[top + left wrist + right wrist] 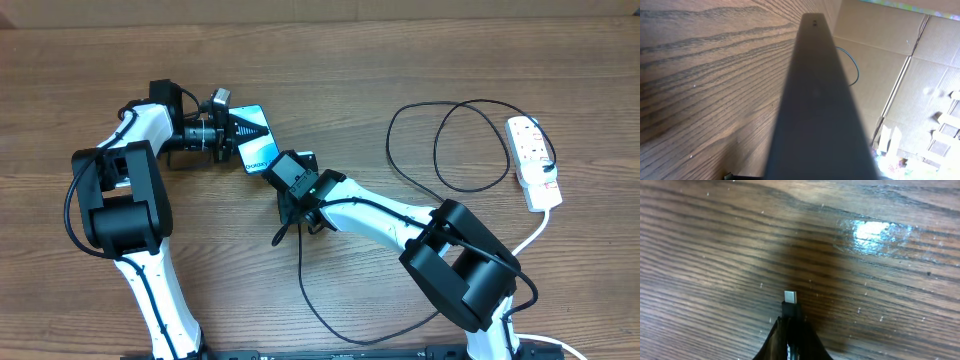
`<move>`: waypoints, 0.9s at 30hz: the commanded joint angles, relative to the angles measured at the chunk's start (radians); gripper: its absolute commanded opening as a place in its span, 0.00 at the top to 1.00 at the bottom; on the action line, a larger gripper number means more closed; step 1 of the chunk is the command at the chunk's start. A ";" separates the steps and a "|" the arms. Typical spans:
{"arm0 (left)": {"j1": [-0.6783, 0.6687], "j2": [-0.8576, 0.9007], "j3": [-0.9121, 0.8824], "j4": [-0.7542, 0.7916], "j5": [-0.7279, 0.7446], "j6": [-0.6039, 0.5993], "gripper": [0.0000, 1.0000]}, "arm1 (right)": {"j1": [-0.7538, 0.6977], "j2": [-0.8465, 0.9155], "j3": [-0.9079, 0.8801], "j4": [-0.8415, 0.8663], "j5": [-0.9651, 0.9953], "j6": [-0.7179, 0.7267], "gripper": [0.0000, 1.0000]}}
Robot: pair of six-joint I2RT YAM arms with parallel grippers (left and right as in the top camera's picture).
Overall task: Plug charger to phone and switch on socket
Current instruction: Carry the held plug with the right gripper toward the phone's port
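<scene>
The plug's metal tip (790,296) points down at the wood, so the robot's right gripper needs to turn level and point the plug's tip at the phone's bottom edge (262,166).
The phone (258,152), its light-blue screen lit, is held at the back left of the table by my left gripper (240,128), which is shut on it. In the left wrist view the phone (815,100) shows edge-on as a dark slab filling the middle. My right gripper (283,232) is just right of and in front of the phone, shut on the charger's black plug (790,307); its metal tip points at bare wood. The black charger cable (440,150) loops across the table. The white socket strip (532,160) lies far right.
The strip's thick white cord (535,235) runs toward the right arm's base. A charger cable loop (330,325) lies near the front edge between the arm bases. Cardboard walls (900,65) stand past the table's far side.
</scene>
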 commanded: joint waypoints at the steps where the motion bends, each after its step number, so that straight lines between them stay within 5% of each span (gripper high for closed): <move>1: 0.000 -0.030 0.003 0.002 0.031 -0.010 0.96 | -0.012 0.044 -0.010 -0.002 0.003 -0.002 0.93; 4: 0.000 -0.030 0.003 0.003 0.031 -0.010 0.96 | -0.013 0.044 -0.010 0.004 0.003 -0.002 0.79; 7: 0.000 -0.030 0.003 0.003 0.030 -0.010 0.96 | -0.013 0.045 -0.010 0.011 0.003 -0.002 0.75; 10: 0.000 -0.030 0.003 0.003 0.030 -0.010 0.96 | -0.013 0.045 -0.010 0.011 0.003 -0.002 0.96; 19: 0.000 -0.030 0.003 0.005 0.039 -0.006 0.96 | -0.048 -0.015 0.035 -0.115 -0.024 -0.001 0.97; 27: 0.000 -0.030 0.005 0.123 0.303 -0.007 0.96 | -0.183 -0.195 0.039 -0.113 -0.485 -0.127 0.96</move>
